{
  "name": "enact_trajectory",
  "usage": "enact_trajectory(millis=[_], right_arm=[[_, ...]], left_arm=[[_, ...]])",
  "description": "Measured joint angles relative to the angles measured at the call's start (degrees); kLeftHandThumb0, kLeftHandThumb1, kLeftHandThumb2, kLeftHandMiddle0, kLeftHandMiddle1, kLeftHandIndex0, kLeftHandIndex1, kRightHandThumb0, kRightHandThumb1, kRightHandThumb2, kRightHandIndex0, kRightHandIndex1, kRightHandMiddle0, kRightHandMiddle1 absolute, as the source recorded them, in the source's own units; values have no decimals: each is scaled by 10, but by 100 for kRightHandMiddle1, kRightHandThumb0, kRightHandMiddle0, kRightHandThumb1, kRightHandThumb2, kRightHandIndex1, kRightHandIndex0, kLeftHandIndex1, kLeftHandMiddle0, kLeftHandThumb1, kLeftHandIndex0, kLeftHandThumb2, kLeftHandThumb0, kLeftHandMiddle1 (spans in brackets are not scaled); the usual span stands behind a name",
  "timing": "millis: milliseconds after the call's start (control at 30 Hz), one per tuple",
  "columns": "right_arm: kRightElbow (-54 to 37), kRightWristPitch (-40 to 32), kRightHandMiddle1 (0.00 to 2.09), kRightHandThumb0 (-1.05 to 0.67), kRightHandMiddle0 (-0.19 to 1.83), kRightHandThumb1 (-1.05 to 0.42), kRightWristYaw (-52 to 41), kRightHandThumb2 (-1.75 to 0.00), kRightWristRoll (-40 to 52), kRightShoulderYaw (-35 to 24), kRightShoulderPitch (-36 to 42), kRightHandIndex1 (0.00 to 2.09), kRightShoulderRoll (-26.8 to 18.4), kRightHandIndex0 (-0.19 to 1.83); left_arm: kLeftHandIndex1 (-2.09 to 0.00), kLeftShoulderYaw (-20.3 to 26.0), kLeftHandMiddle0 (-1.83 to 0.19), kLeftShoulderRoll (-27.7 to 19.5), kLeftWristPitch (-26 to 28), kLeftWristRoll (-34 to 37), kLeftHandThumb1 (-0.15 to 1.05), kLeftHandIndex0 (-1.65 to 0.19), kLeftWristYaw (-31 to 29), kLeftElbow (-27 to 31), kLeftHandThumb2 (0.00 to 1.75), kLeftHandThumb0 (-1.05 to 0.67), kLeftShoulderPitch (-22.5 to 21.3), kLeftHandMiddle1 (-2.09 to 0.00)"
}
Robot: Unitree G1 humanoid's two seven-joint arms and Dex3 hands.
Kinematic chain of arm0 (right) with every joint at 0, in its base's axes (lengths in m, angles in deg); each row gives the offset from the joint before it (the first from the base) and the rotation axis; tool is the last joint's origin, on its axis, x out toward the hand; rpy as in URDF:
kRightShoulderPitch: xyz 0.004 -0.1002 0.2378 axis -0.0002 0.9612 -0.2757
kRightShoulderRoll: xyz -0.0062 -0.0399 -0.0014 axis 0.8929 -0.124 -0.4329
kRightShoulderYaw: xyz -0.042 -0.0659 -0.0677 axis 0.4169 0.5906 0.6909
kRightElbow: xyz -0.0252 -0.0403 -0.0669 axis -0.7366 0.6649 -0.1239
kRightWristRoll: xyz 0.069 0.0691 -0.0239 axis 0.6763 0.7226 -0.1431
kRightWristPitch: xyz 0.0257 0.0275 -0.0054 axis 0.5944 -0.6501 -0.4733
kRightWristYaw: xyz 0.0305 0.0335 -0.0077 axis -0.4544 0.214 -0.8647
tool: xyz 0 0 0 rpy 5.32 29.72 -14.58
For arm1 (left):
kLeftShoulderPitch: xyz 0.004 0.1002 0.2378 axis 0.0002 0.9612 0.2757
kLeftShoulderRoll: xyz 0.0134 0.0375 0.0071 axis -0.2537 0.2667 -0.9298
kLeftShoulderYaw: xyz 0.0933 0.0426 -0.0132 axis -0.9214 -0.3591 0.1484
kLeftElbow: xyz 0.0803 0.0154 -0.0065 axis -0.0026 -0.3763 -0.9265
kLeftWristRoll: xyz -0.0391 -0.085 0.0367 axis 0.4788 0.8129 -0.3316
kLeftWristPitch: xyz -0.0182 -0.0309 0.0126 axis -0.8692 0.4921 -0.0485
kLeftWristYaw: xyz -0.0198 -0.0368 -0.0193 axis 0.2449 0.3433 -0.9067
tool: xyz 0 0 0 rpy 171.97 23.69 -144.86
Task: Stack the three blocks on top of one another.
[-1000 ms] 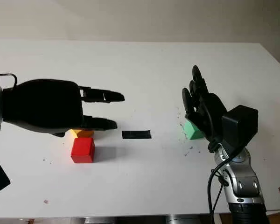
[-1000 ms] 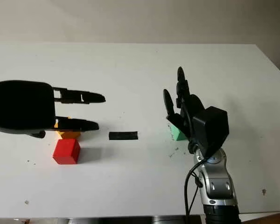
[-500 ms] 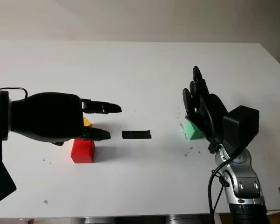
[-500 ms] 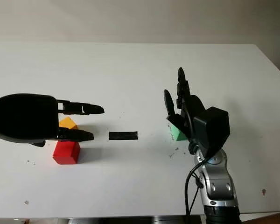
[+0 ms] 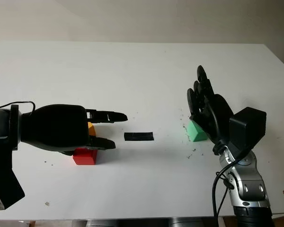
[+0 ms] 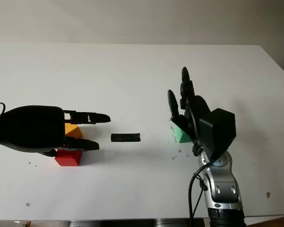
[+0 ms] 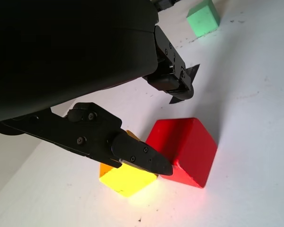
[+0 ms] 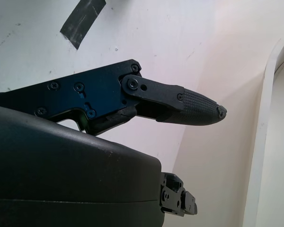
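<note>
The thumb tip [image 7: 164,167] extends past the yellow block to the red block's side [image 7: 188,150], so I expect the red block to come away by itself when I lift.
A red block [image 5: 85,157] lies at the table's left, with a yellow block [image 5: 91,128] right behind it; the two sit side by side in the left wrist view, red block [image 7: 184,149] and yellow block [image 7: 125,178]. My left hand [image 5: 118,130] hovers over both, open and holding nothing, its shell covering most of the yellow block. On the right sits a green block [image 5: 196,131]. My right hand [image 5: 198,92] stands open just beside and over it, hiding its right edge.
A strip of black tape [image 5: 138,136] lies on the white table [image 5: 142,71] between the two hands. The table's right edge runs well to the right of the right arm.
My left hand has dropped lower and nearer, now covering the red block's top and most of the yellow block. The right hand has barely shifted.
</note>
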Motion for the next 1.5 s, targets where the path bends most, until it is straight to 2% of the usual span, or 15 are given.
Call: enact_trajectory(millis=[133,167,233,400,533,600,667,800,933,1067,1200,1367,1500], right_arm=[[0,3,0,-75,-19,-105,-1,-65,1,0,0,0,0,-19],[0,3,0,-75,-19,-105,-2,-65,1,0,0,0,0,-19],[0,3,0,-75,-19,-105,-3,-65,1,0,0,0,-1,-19],[0,2,0,-72,-19,-105,-2,-64,3,-1,1,0,-1,-19],[-1,0,0,-72,-19,-105,-2,-65,3,-1,1,0,-3,-19],[-1,0,0,-73,-19,-105,-2,-65,4,-1,1,0,-4,-19],[-3,-5,0,-74,-19,-105,0,-65,3,-1,2,0,-5,-19],[-4,-7,0,-73,-19,-105,0,-65,5,-1,2,0,-5,-19],[-4,-7,0,-73,-19,-105,0,-65,7,-1,2,0,-5,-19],[-4,-8,0,-74,-19,-105,2,-65,5,0,2,0,-5,-19],[-7,-13,0,-72,-19,-105,7,-65,2,2,3,0,-5,-19],[-5,3,0,-72,-19,-105,1,-65,7,2,3,0,-5,-19],[-4,4,0,-75,-19,-105,1,-64,7,3,3,0,-5,-19]], left_arm=[[-16,-7,9,6,-3,-25,91,-56,22,-9,6,-37,1,-6],[-28,-8,10,6,-3,-32,92,-51,27,-9,6,-37,1,-6],[-72,-12,9,6,-2,-46,92,-31,38,-11,5,-37,1,-6],[-93,-18,10,6,-1,-77,93,-20,66,-13,6,-38,1,-5],[-109,-23,4,6,4,-88,93,-20,74,-10,5,-39,1,-7],[-140,-26,-3,6,4,-87,95,-19,76,-10,6,-36,1,-8],[-156,-31,-8,6,4,-86,94,-24,76,-9,5,-35,0,-9],[-166,-34,-12,6,2,-84,93,-24,84,-11,5,-33,-1,-8],[-164,-34,-14,9,6,-80,93,-21,102,-12,5,-31,-1,-8],[-178,-33,-17,10,29,-63,94,-22,97,-1,6,-28,-9,-7],[-172,-31,-16,10,63,-24,96,-21,56,15,6,-28,-29,-6],[-173,-33,-18,11,97,29,95,-25,-26,34,5,-29,-82,-6],[-156,-38,-23,35,107,37,92,-33,-44,33,5,-32,-129,-6]])
